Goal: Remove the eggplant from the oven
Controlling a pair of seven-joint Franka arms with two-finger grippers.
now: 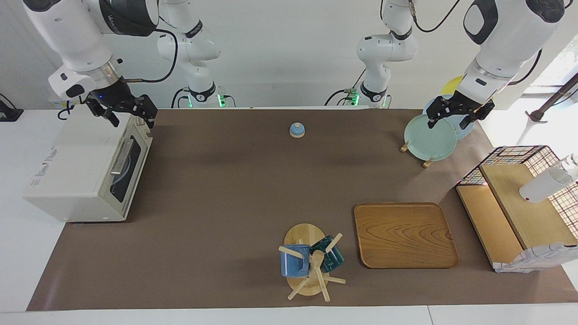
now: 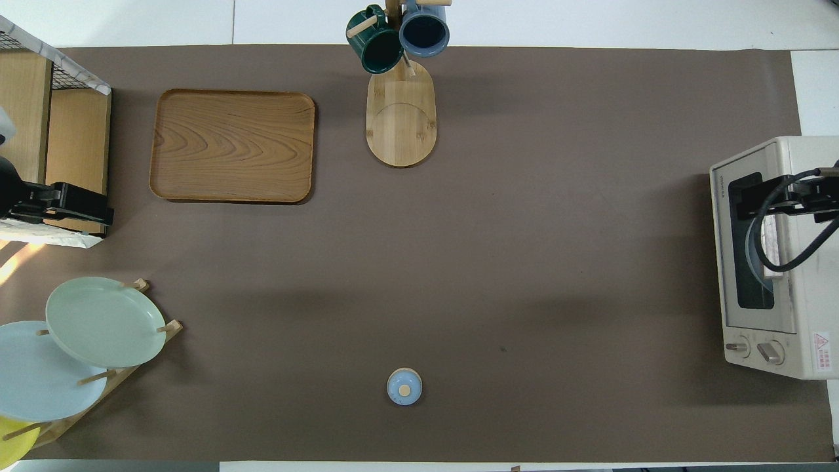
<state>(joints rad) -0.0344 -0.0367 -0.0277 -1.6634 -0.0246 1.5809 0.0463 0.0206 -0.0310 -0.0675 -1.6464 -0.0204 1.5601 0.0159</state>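
Observation:
I expect the dark glass door (image 2: 753, 292) to swing down and lie flat when I pull, since the bar handle (image 2: 772, 244) runs along the oven door's top edge.
The cream-white oven (image 1: 76, 167) (image 2: 773, 262) stands at the right arm's end of the table, its dark glass door shut and facing the table's middle. The eggplant is hidden; through the glass only a pale curved rim shows. My right gripper (image 1: 131, 119) (image 2: 744, 196) hangs open over the oven's top edge above the door's bar handle (image 1: 121, 156), holding nothing. Near the plate rack at the left arm's end, my left gripper (image 1: 448, 123) (image 2: 98, 210) is open and empty.
A plate rack with a green plate (image 1: 430, 136) and a blue plate stands near the left arm. A wooden tray (image 1: 404, 234), a mug tree (image 1: 311, 262) with two mugs, a small blue knobbed lid (image 1: 296, 130) and a wire shelf (image 1: 519, 198) are also on the mat.

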